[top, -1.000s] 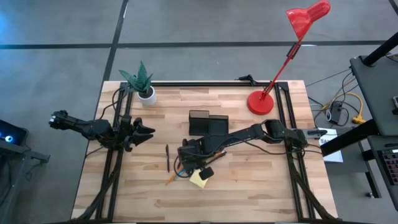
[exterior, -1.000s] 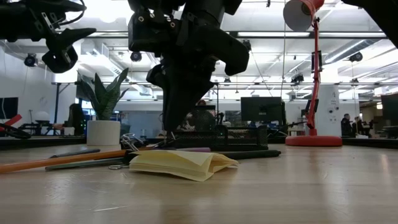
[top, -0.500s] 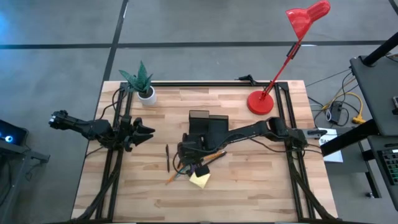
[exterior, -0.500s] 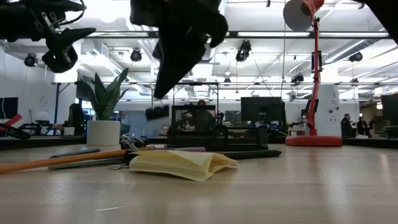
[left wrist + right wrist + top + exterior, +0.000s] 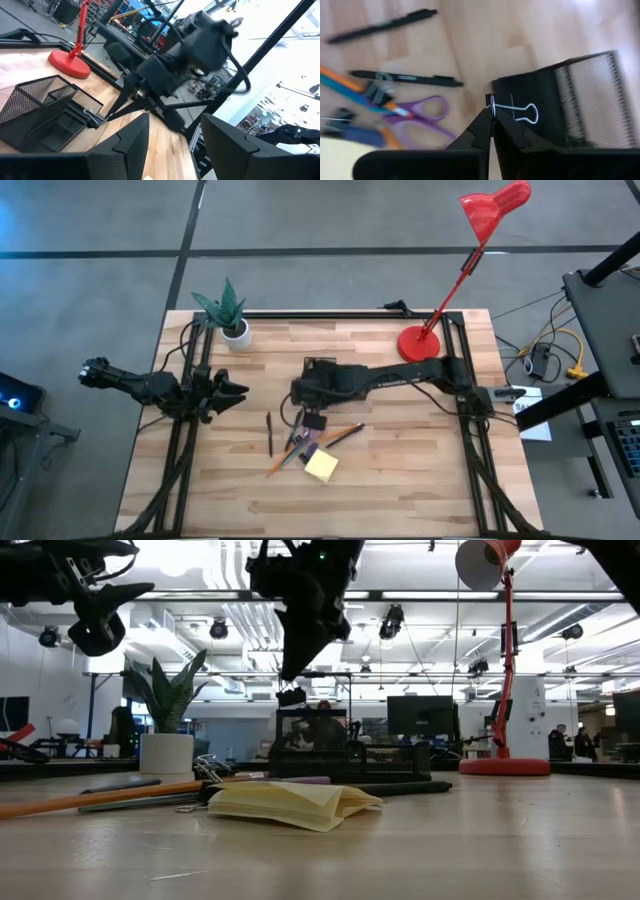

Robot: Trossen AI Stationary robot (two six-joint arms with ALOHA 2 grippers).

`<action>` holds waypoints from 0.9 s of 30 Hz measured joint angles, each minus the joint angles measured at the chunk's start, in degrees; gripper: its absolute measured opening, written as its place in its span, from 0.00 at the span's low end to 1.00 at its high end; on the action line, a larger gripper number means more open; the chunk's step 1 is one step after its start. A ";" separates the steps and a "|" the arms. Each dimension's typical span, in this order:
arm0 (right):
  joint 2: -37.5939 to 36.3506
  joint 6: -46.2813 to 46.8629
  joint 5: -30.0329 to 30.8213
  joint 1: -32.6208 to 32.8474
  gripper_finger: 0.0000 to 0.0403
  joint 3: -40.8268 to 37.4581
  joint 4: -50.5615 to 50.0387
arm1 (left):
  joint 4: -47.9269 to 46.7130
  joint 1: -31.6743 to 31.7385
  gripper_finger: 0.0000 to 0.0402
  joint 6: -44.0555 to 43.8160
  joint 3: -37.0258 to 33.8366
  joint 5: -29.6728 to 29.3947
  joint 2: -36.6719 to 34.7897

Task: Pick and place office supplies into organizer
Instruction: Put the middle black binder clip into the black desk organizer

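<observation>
My right gripper is holding the binder clip (image 5: 518,110) so that it hangs above the rim of the organizer's open low tray (image 5: 536,86). It should go on over the tray before it lets go inside it.
My right gripper (image 5: 300,393) hangs over the near left corner of the black mesh organizer (image 5: 570,95), shut on a small black binder clip (image 5: 291,696). On the table nearer the front lie three dark pens (image 5: 402,77), purple-handled scissors (image 5: 417,117), an orange pencil (image 5: 342,434), a yellow sticky-note pad (image 5: 321,467) and small dark pieces (image 5: 314,423). At the table's left side my left gripper (image 5: 240,392) waits, open, with nothing between its fingers. My right gripper pinches the binder clip at the base of its wire handles (image 5: 493,106), between the two fingertips. The fingers slant down from above. The clip is lifted clear of the table; its wire loops (image 5: 526,113) stick out sideways toward the organizer.
A potted green plant (image 5: 231,317) stands at the far left and a red desk lamp's base (image 5: 420,344) at the far right. Black frame rails (image 5: 185,440) run along both sides. Bare wood lies at the near right (image 5: 410,470).
My right gripper has risen from the pile of supplies with the binder clip, gone toward the table's far edge up to the organizer, and rolled about its own line. The clip is now lifted well clear of the table. The other supplies have stayed where they were.
</observation>
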 joint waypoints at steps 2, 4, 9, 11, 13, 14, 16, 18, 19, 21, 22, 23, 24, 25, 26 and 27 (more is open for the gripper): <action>-0.06 3.44 -3.14 -1.26 0.02 -1.09 0.03 | -0.04 0.00 0.41 0.02 0.00 0.04 -0.04; 0.04 6.32 -3.39 -2.38 0.02 -2.54 0.17 | 0.02 0.00 0.41 0.02 0.00 0.02 -0.02; 0.03 8.31 -3.14 -4.81 0.02 -4.97 2.94 | -0.04 0.00 0.41 0.05 0.00 0.02 0.06; 0.03 8.55 -4.26 -5.28 0.02 -6.65 5.76 | -0.11 0.00 0.41 0.07 0.00 0.02 0.04; 0.03 9.97 -6.57 -5.87 0.02 -8.43 8.01 | -0.11 0.00 0.41 0.09 0.00 -0.11 0.14; 0.03 10.46 -7.27 -6.07 0.02 -9.11 8.56 | -0.25 0.00 0.41 0.09 0.00 -0.10 0.15; 0.03 10.63 -6.21 -6.28 0.02 -10.85 9.77 | -0.33 0.00 0.41 0.09 0.00 -0.12 0.09; 0.06 11.34 -3.81 -6.32 0.02 -12.38 11.52 | -0.24 0.00 0.41 0.11 0.00 -0.18 0.09; 0.14 12.16 -3.03 -6.32 0.02 -12.80 11.99 | -0.31 0.00 0.41 0.10 0.00 -0.20 0.06; 0.14 12.86 -2.52 -6.30 0.02 -13.45 13.73 | -0.19 0.00 0.41 0.11 0.00 -0.28 0.02; 0.14 12.82 -2.45 -6.25 0.02 -13.79 14.86 | -0.17 0.00 0.41 0.11 0.00 -0.31 0.06; 0.14 12.75 -2.46 -6.25 0.02 -14.14 15.66 | -0.21 0.00 0.41 0.11 0.00 -0.33 0.09; 0.14 12.42 -2.39 -6.27 0.02 -14.52 16.02 | -0.22 0.00 0.41 0.11 0.00 -0.35 0.06; 0.14 12.35 -1.74 -6.28 0.02 -14.94 16.37 | -0.17 0.00 0.41 0.11 0.00 -0.35 0.05; 0.14 12.35 -0.63 -6.28 0.02 -15.37 16.76 | -0.05 0.00 0.41 0.11 0.00 -0.35 0.06; 0.14 12.41 0.43 -6.28 0.02 -15.87 17.31 | 0.01 0.00 0.41 0.11 0.00 -0.36 0.07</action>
